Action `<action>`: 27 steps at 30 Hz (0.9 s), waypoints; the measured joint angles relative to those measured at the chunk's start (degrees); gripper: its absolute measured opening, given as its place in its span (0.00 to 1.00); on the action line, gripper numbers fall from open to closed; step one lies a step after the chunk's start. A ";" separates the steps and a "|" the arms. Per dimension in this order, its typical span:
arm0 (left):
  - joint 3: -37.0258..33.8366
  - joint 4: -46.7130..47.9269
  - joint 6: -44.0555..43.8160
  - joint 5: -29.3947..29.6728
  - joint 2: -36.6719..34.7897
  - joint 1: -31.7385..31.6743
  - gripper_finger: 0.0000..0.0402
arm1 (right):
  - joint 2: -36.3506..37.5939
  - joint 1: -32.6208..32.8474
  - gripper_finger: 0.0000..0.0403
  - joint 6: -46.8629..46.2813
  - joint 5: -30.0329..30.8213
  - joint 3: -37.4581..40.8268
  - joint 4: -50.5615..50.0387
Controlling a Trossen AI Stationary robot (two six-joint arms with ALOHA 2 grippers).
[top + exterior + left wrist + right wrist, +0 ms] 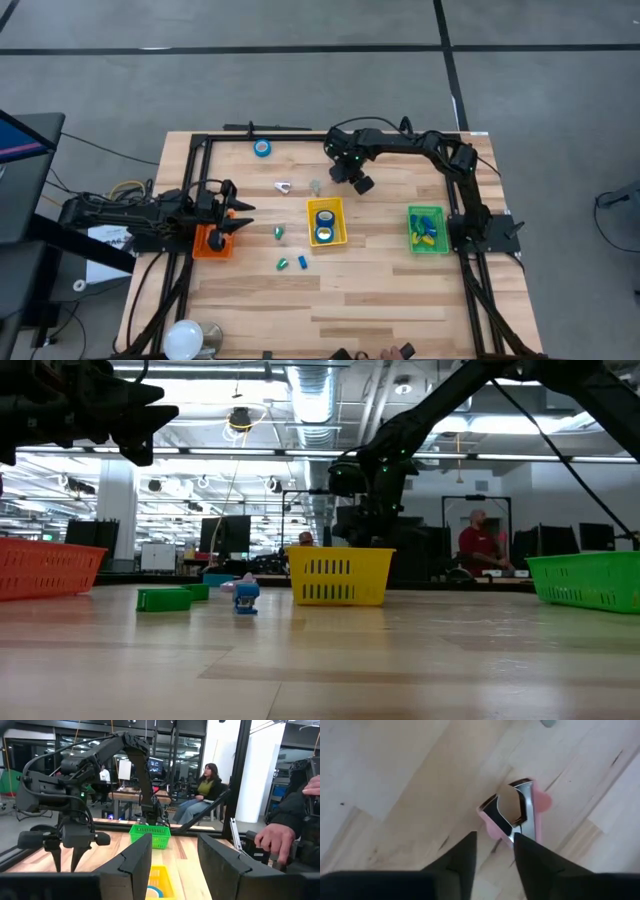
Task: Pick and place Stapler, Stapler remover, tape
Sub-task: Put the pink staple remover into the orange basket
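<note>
The pink stapler remover (pixel 512 812) rests slanted just beyond my right gripper's fingers. Next, I will hold that gripper nearly still above the table, so it's too early to close on the remover.
A pink stapler remover (pixel 516 812) with metal jaws lies on the wood table; in the high view it is hidden under my right gripper. My right gripper (pixel 494 851) is open and hangs above the table near the middle (pixel 358 180), with the remover just past its fingertips. A blue tape roll (pixel 262 148) lies flat near the far edge. More blue rolls lie in the yellow basket (pixel 326 238). My left gripper (pixel 175 862) is open and empty, above the orange basket (pixel 210 243) at the left.
A green basket (pixel 427 244) holding blue and yellow items stands at the right. Small green and blue pieces (pixel 283 264) and a small grey piece (pixel 315 186) lie on the table. A black frame (pixel 200 140) rims the table. A person's hand (pixel 272 840) shows at the table's near edge.
</note>
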State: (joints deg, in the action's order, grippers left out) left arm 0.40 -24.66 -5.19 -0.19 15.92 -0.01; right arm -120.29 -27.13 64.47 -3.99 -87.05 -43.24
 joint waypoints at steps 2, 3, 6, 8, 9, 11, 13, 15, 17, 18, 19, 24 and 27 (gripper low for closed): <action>0.00 0.10 0.00 -0.02 0.29 0.00 0.37 | 0.00 0.02 0.22 0.00 0.00 0.00 -0.36; 0.00 0.11 0.01 -0.02 0.31 0.00 0.37 | 0.00 0.10 0.19 0.00 0.00 0.01 -0.46; 0.00 0.05 0.02 -0.01 0.35 0.00 0.37 | 0.00 0.17 0.13 0.00 -0.29 0.00 -0.44; 0.00 0.10 0.01 -0.02 0.37 0.00 0.37 | 0.00 0.17 0.09 0.00 -0.37 0.00 -0.57; 0.00 0.06 0.00 -0.02 0.35 0.00 0.37 | 0.00 0.17 0.08 0.00 -0.45 0.00 -0.63; 0.00 0.10 0.02 -0.02 0.37 0.00 0.37 | 0.02 0.17 0.05 0.00 -0.46 0.00 -0.72; 0.00 0.08 0.01 -0.02 0.35 0.00 0.37 | 0.04 0.17 0.02 0.00 -0.46 0.00 -1.08; 0.00 0.10 0.00 -0.02 0.37 0.00 0.37 | 0.07 0.17 0.01 0.00 -0.48 0.00 -1.34; 0.00 0.08 0.00 -0.02 0.37 0.00 0.37 | 0.07 0.17 0.01 0.00 -0.48 0.00 -1.36; 0.00 0.09 0.00 -0.02 0.37 0.00 0.37 | 0.07 0.17 0.01 0.00 -0.48 0.00 -1.36; 0.00 0.08 0.00 -0.02 0.37 0.00 0.37 | 0.07 0.17 0.00 0.00 -0.48 0.00 -1.39; -0.02 0.08 0.01 -0.04 0.37 0.00 0.37 | 0.45 0.17 0.00 -0.49 -0.48 0.02 -2.02; -0.02 0.08 0.00 -0.04 0.35 0.00 0.37 | 0.46 0.13 0.00 -1.00 -0.46 0.02 -2.48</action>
State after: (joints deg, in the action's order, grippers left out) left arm 0.38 -24.58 -5.19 -0.23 16.27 -0.01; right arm -119.83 -27.00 63.47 -4.45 -87.02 -45.73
